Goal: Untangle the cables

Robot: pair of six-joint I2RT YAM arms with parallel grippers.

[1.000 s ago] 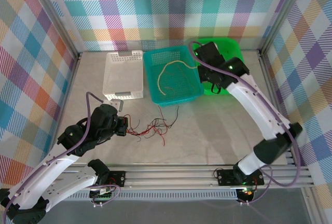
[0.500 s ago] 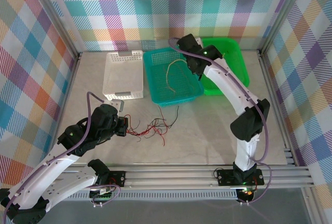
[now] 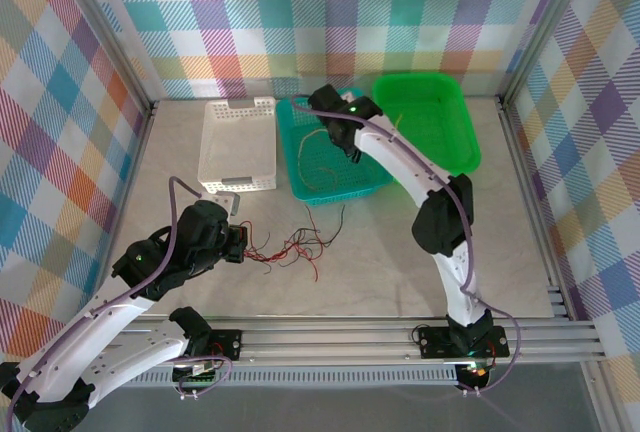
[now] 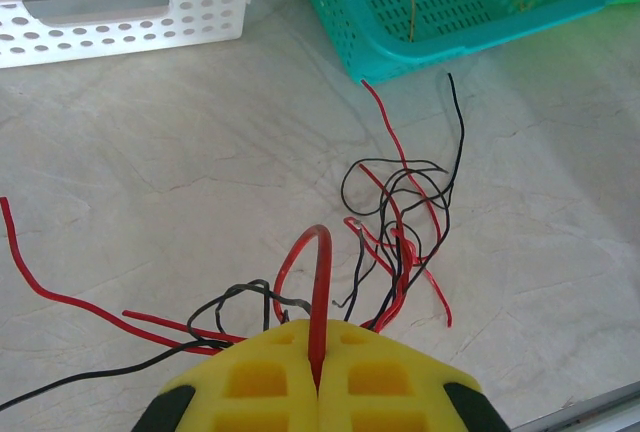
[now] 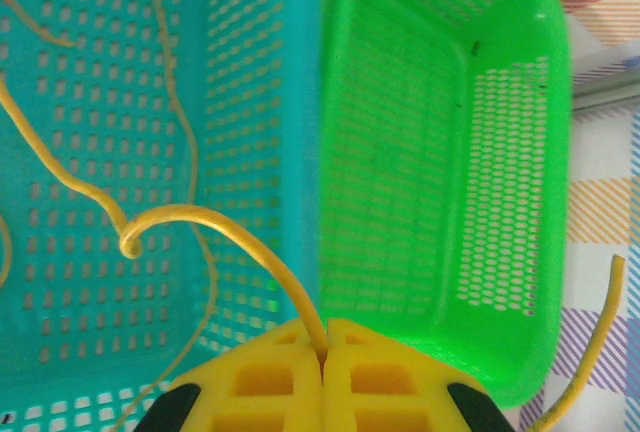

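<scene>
The yellow cable's loose end [image 3: 398,120] is still over the green basket, so the robot's right gripper should keep going to the teal basket's middle [image 3: 325,151] and let go there.
A tangle of thin red and black cables [image 3: 300,249] lies on the table in front of the baskets. My left gripper [image 3: 238,244] sits at the tangle's left end. In the left wrist view that left gripper [image 4: 320,327] is shut on a looped red cable [image 4: 322,282], and the knot [image 4: 400,232] lies just beyond it. My right gripper [image 3: 350,144] hangs over the teal basket [image 3: 345,192]. The right wrist view shows this right gripper [image 5: 324,327] shut on a yellow cable [image 5: 220,220] that curls down into the teal basket [image 5: 90,152].
A white basket [image 3: 240,184] stands left of the teal one, and a green basket [image 3: 425,77] stands to its right. The three sit in a row at the back of the table. Plaid walls and metal rails enclose the table.
My right arm has swung left from above the green basket to above the teal basket, carrying the yellow cable. The left arm and the tangle have not moved.
</scene>
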